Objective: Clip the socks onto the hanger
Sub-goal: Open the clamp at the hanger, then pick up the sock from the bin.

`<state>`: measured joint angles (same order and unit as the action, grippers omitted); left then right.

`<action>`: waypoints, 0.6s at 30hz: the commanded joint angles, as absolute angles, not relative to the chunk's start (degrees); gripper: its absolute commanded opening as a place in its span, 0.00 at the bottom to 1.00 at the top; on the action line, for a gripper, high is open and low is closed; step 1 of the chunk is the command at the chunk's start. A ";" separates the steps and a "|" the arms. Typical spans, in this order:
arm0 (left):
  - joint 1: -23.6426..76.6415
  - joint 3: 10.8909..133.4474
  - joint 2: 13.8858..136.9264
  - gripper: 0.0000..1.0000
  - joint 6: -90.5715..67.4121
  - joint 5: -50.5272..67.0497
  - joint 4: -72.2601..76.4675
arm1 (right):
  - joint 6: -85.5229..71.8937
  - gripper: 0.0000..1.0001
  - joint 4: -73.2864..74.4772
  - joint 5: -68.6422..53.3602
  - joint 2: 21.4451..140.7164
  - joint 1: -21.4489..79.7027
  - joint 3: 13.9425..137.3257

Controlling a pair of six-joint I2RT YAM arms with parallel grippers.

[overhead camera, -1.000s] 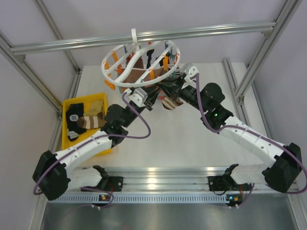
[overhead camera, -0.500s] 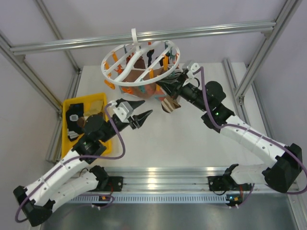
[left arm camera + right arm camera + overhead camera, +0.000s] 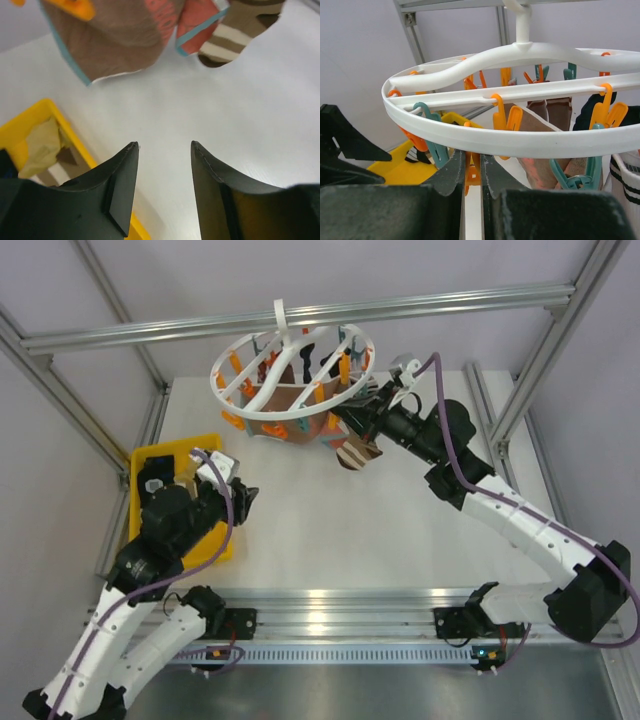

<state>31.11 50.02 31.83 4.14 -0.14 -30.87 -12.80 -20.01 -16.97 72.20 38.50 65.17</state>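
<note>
I keep moving my left gripper to the striped sock in the yellow tray point(image 3: 65, 166) and close it there, as my right gripper is shut on the orange clip point(image 3: 473, 176).
The hanger point(image 3: 258, 368), a white ring with orange and teal clips, hangs from the top rail. Socks hang from it: a brown sock point(image 3: 290, 412) point(image 3: 115, 40) and a striped sock point(image 3: 352, 453) point(image 3: 235, 32). My right gripper point(image 3: 348, 420) point(image 3: 472, 156) is just under the near rim of the hanger point(image 3: 520, 142), shut on an orange clip point(image 3: 474, 172). My left gripper point(image 3: 241, 497) point(image 3: 162, 146) stands open and empty, high above the table beside the tray's right edge, well away from the hanger. A tan sock point(image 3: 42, 145) lies in the tray.
The yellow tray point(image 3: 172, 448) point(image 3: 35, 112) sits at the left of the table with more socks point(image 3: 153, 483) in it, partly hidden by my left arm. Aluminium frame posts point(image 3: 520, 390) stand around the table.
My left arm has pulled back from under the hanger to the tray side and its gripper has opened. My right gripper has stayed at the hanger and closed on the clip.
</note>
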 commanded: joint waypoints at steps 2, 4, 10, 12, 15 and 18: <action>24.27 55.98 39.08 0.51 -6.67 -4.40 -42.25 | -14.77 0.00 -17.93 -18.72 73.74 37.62 68.46; 21.38 59.05 42.17 0.51 -9.04 -3.96 -43.76 | -14.77 0.00 -17.32 -19.16 73.92 37.44 69.08; 11.80 61.79 46.93 0.51 -10.55 1.48 -47.89 | -14.77 0.00 -16.44 -19.25 73.13 37.44 68.91; 8.54 60.13 47.28 0.51 -9.15 3.16 -49.56 | -14.76 0.00 -16.52 -19.25 72.69 37.44 68.47; -2.42 59.94 50.26 0.51 -3.71 10.96 -49.30 | -14.59 0.00 -16.44 -19.25 72.60 37.44 68.29; -18.16 62.13 57.99 0.50 1.82 20.99 -52.64 | -14.50 0.00 -16.35 -19.42 72.42 37.44 68.12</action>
<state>-9.80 60.25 52.12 -3.86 10.52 -49.34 -14.61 -18.26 -18.81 72.86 38.04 66.87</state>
